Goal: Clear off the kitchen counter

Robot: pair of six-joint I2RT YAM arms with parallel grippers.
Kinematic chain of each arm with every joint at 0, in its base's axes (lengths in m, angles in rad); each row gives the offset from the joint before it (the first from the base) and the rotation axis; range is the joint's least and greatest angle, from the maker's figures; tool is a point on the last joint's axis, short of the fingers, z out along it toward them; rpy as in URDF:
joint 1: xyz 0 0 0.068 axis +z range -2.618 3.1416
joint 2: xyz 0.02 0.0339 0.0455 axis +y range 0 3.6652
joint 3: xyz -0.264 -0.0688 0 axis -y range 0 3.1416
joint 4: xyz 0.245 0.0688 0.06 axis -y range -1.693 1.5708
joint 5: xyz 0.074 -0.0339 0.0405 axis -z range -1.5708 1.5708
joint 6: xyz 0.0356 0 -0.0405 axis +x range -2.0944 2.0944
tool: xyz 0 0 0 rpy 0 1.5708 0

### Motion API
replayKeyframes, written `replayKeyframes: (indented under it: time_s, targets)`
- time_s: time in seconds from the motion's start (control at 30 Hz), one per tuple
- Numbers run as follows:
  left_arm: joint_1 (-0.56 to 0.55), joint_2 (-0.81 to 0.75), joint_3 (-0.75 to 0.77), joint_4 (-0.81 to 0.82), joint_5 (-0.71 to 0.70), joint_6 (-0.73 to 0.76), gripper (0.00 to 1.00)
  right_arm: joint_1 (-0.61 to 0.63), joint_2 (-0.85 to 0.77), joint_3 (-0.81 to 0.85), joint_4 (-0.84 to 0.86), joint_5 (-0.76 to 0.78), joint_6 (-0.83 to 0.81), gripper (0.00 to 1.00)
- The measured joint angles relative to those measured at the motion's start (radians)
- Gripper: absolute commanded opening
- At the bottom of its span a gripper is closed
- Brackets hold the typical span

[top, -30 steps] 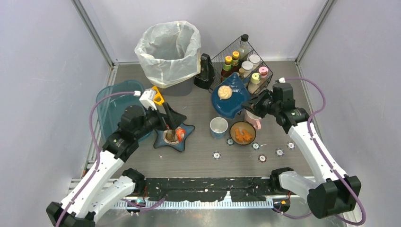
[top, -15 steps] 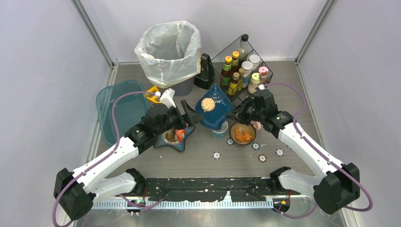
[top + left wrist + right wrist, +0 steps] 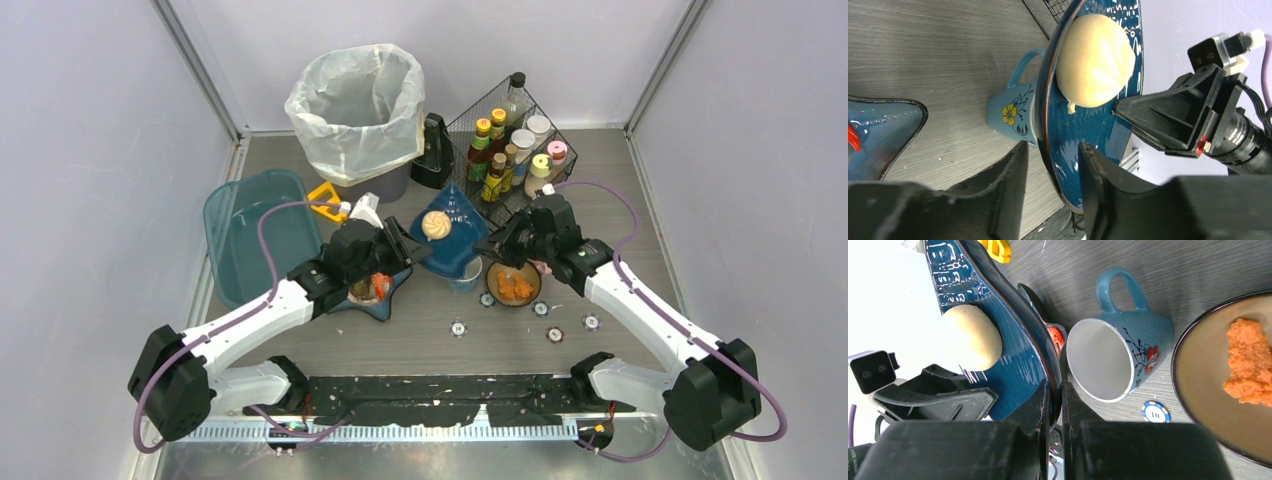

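The lined bin and teal tub (image 3: pixel 255 235) are on my left gripper's side. So next my right gripper passes the plate to my left gripper, which should take the plate by its opposite rim (image 3: pixel 1053 172).
A dark blue tree-shaped plate (image 3: pixel 460 245) carrying a pale dumpling (image 3: pixel 435 225) hangs tilted above the kitchen counter (image 3: pixel 420 340). My right gripper (image 3: pixel 492 250) is shut on the plate's right rim; the right wrist view shows the fingers (image 3: pixel 1054 390) pinching the plate (image 3: pixel 1003 355) below the dumpling (image 3: pixel 970 337). My left gripper (image 3: pixel 410 250) straddles the opposite rim. In the left wrist view its jaws (image 3: pixel 1054 147) stand on either side of the plate (image 3: pixel 1088 125), one finger at the glossy top face, the other apart from the underside.
Under the plate stands a blue floral mug (image 3: pixel 462 272), beside a bowl of orange food (image 3: pixel 515 283). A star-shaped dish (image 3: pixel 375 295) lies left of it. Several poker chips (image 3: pixel 457 327) are scattered in front. A teal tub (image 3: pixel 250 235), lined bin (image 3: pixel 355 100) and wire rack (image 3: pixel 510 140) stand behind.
My right gripper carried the plate leftward and toward me, over the mug. My left gripper swung right from the star dish, met the plate's rim and narrowed its jaws.
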Motion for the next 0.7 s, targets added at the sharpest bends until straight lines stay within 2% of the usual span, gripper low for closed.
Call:
replayKeyframes:
  time_s: [0.1,0.2,0.3,0.37,0.4,0.43,0.47,0.5,0.57,0.7]
  targets:
    - [-0.002,0.016,-0.011,0.023,-0.013,-0.024,0.23,0.004,0.0,-0.005,0.005,0.0,0.002,0.05]
    - [-0.005,0.028,-0.021,0.043,-0.021,-0.051,0.01,0.01,0.0,-0.012,0.018,0.002,0.002,0.05]
    - [-0.002,0.03,-0.031,0.052,-0.05,-0.1,0.0,0.014,-0.002,-0.028,0.036,0.002,-0.007,0.08]
    - [-0.002,0.029,-0.035,0.049,-0.054,-0.108,0.0,0.016,-0.003,-0.034,0.042,0.001,-0.014,0.21]
    - [-0.003,0.027,-0.037,0.047,-0.056,-0.111,0.0,0.016,-0.003,-0.035,0.042,-0.001,-0.017,0.35]
    - [-0.004,0.023,-0.038,0.044,-0.058,-0.114,0.0,0.016,-0.004,-0.035,0.045,-0.005,-0.018,0.42]
    - [-0.005,0.014,-0.039,0.039,-0.059,-0.112,0.0,0.016,-0.007,-0.035,0.05,-0.013,-0.023,0.56]
    - [-0.006,-0.003,-0.04,0.014,-0.066,-0.102,0.0,0.016,-0.015,-0.035,0.06,-0.015,-0.031,0.61]
    - [-0.007,-0.039,-0.042,-0.036,-0.076,-0.09,0.0,0.016,-0.039,-0.035,0.076,-0.017,-0.056,0.79]
    - [0.002,-0.132,-0.039,-0.181,-0.104,-0.054,0.0,0.014,-0.126,-0.026,0.084,0.009,-0.153,0.92]
